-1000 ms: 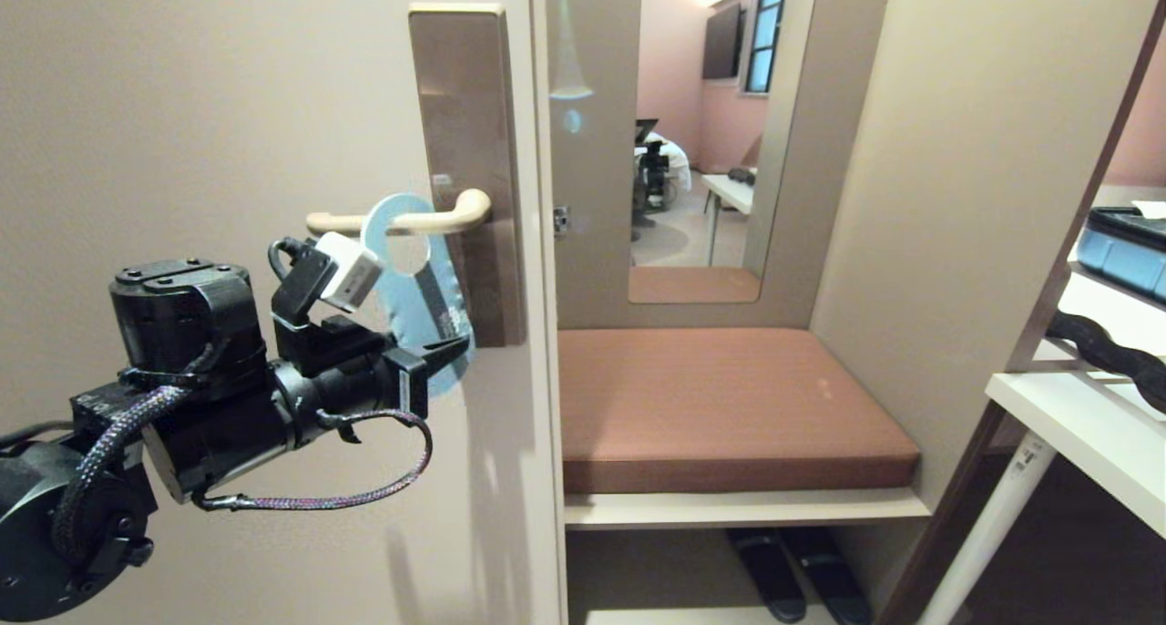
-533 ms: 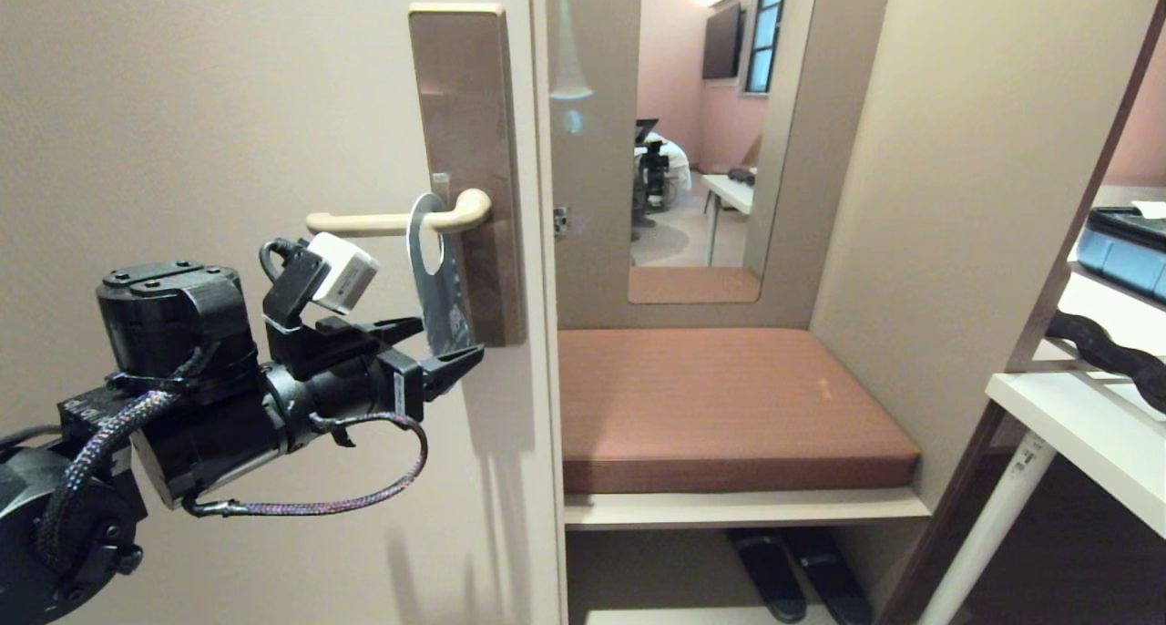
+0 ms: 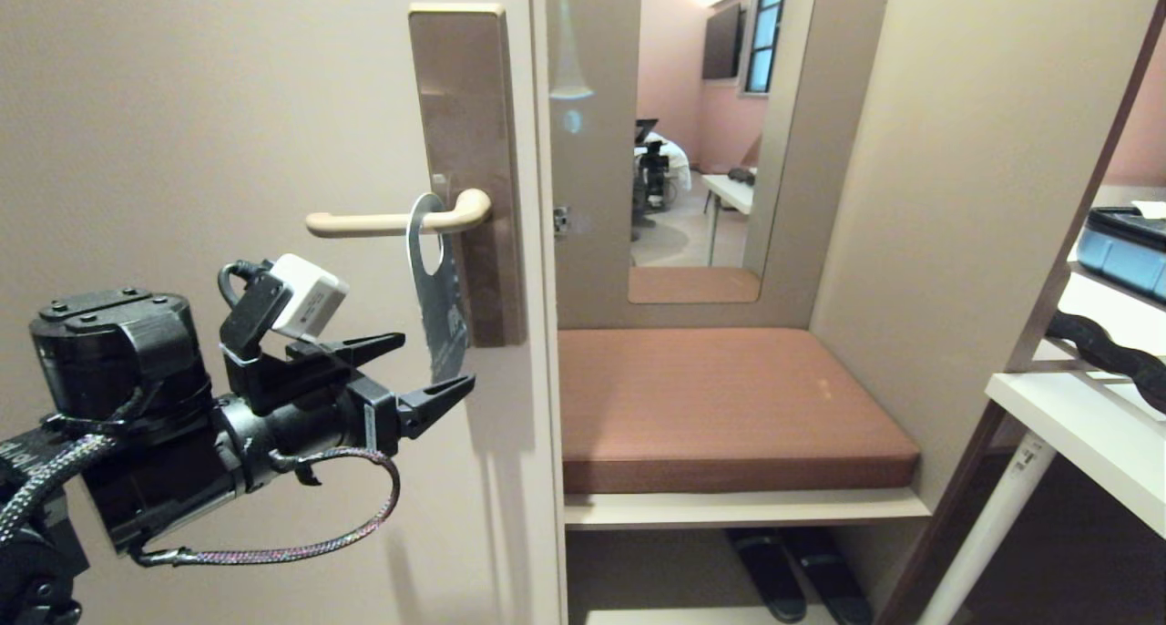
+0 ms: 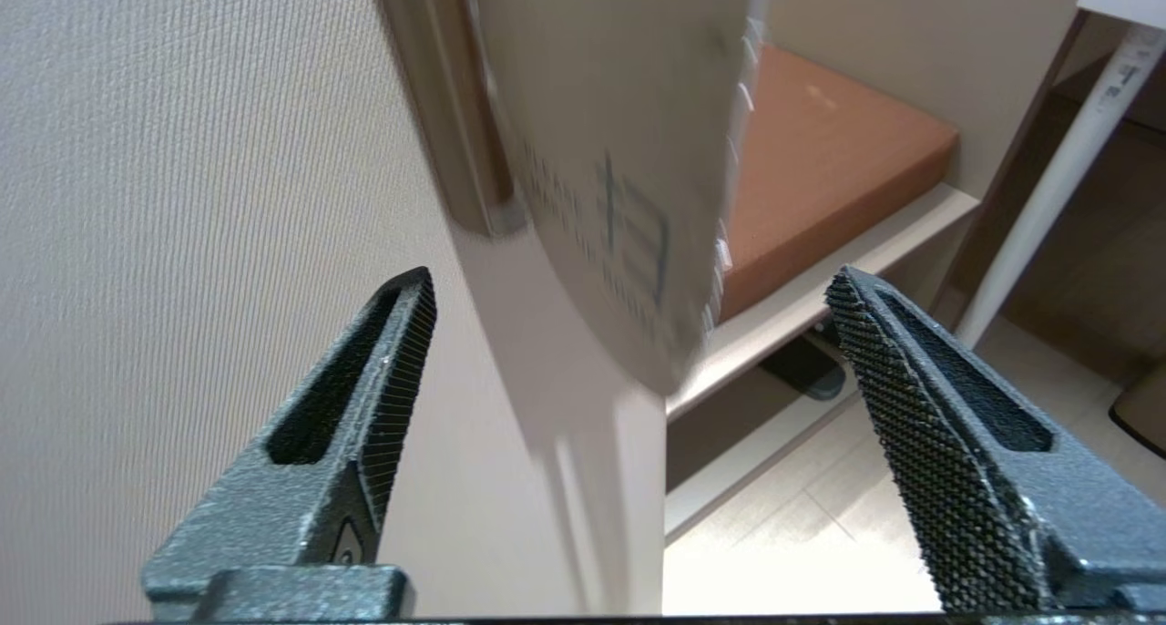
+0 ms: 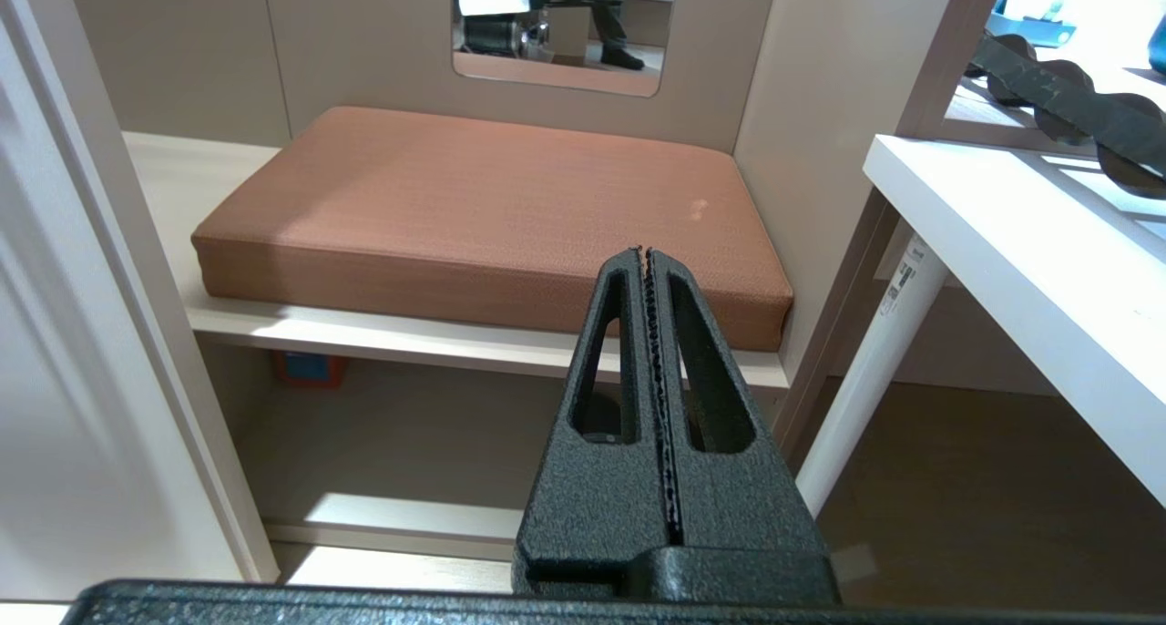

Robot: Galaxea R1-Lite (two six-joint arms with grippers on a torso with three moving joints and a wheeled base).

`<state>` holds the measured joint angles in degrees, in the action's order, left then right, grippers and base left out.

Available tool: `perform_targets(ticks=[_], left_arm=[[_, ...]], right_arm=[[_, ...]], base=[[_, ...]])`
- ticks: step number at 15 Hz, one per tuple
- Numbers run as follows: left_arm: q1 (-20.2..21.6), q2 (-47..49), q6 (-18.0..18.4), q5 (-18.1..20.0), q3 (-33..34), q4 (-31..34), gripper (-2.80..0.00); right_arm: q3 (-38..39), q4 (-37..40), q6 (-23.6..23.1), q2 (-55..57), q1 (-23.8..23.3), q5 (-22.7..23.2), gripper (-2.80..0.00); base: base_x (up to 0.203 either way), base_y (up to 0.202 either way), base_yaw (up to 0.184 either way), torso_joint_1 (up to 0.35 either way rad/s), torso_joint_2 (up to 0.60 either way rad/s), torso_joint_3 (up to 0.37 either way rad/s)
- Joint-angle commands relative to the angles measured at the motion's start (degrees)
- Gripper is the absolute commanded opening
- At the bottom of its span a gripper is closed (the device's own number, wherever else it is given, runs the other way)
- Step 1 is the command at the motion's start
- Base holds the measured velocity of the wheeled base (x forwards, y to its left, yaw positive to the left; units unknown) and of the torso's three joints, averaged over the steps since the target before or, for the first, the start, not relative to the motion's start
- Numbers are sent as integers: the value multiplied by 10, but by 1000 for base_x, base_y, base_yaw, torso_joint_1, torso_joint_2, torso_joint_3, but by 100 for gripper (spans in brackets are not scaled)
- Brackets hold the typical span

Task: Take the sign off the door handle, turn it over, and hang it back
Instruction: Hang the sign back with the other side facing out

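Note:
The sign has a round hole that leaves a gap under the handle, so the sign will slide around the handle's bend and stay flat when I push it.
The sign hangs by its round hole on the door handle, nearly edge-on, close to the brown plate. In the left wrist view the sign shows a pale face with grey text. My left gripper is open below and left of the handle. The sign's lower end hangs between the spread fingers of the left gripper without touching them. My right gripper is shut and empty, parked low facing the bench.
The beige door fills the left. Right of the door edge are a brown cushioned bench, a mirror and dark slippers under the bench. A white table stands at the far right.
My left gripper opened, let go of the sign and drew back down and to the left. The sign swung from showing its blue face to hanging edge-on by the plate.

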<state>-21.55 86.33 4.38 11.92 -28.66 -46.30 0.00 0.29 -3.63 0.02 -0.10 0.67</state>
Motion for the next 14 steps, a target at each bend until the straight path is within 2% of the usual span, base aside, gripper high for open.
perform_targets(ticks=[1,11,12,14], left_arm=[[1,-42,-2,1,28,-5,0],[13,-95,-3,4,93,-27,0],[13,-96,-3,4,95,-27,-280],[18,-97,-4,4,95,-27,-280]], right_arm=[[0,1,-1,0,0,0,-280],[0,0,-1,0,0,0,-280],[0,0,-1,0,0,0,-280],[0,1,-1,0,0,0,-280]], base=[[0,0,0,0,0,0],[0,0,0,0,0,0],[0,0,0,0,0,0],[0,0,0,0,0,0]])
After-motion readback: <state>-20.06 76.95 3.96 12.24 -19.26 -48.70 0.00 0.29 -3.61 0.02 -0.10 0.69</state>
